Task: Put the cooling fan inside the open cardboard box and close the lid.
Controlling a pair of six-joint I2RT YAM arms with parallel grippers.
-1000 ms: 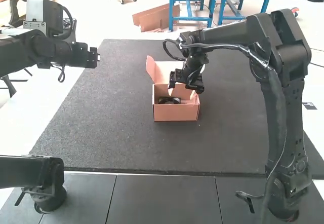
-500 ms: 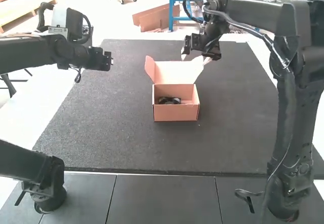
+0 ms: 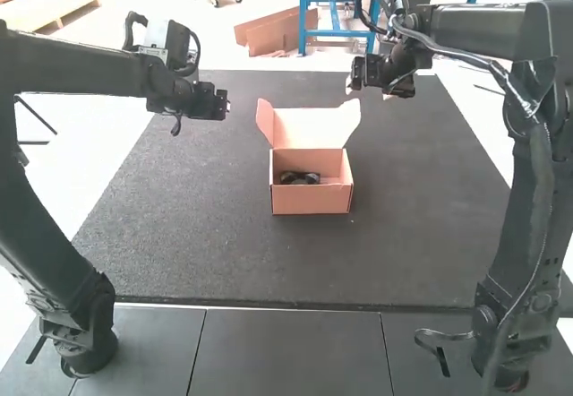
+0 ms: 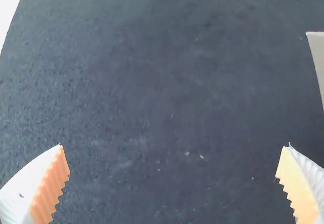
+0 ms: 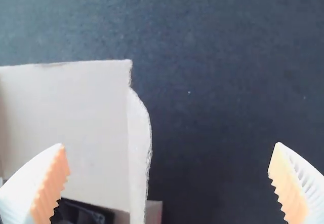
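The lid's side flap [image 3: 349,122] flares out [image 3: 357,107] beyond the box, so the flap needs to be folded inward by the gripper before the robot swings the lid shut.
A small cardboard box [image 3: 311,181] stands open in the middle of the black mat, its lid [image 3: 309,125] raised at the back. The black cooling fan [image 3: 299,178] lies inside it. My right gripper [image 3: 385,75] hangs open above the mat, behind and to the right of the lid's right corner. In the right wrist view its orange-padded fingers [image 5: 46,183] stand wide apart over the lid [image 5: 71,127], with a dark bit of the fan [image 5: 81,214] below. My left gripper [image 3: 215,102] is open, held above the mat left of the lid; its pads [image 4: 48,181] hold nothing.
The black mat [image 3: 179,217] covers the table around the box, with free room on all sides. A pale edge of the box [image 4: 316,67] shows in the left wrist view. Bare floor lies beyond the mat's left edge.
My right gripper rose out of the box and drew back to the right, behind the lid, leaving the fan inside. The left gripper moved right, toward the lid's left side.
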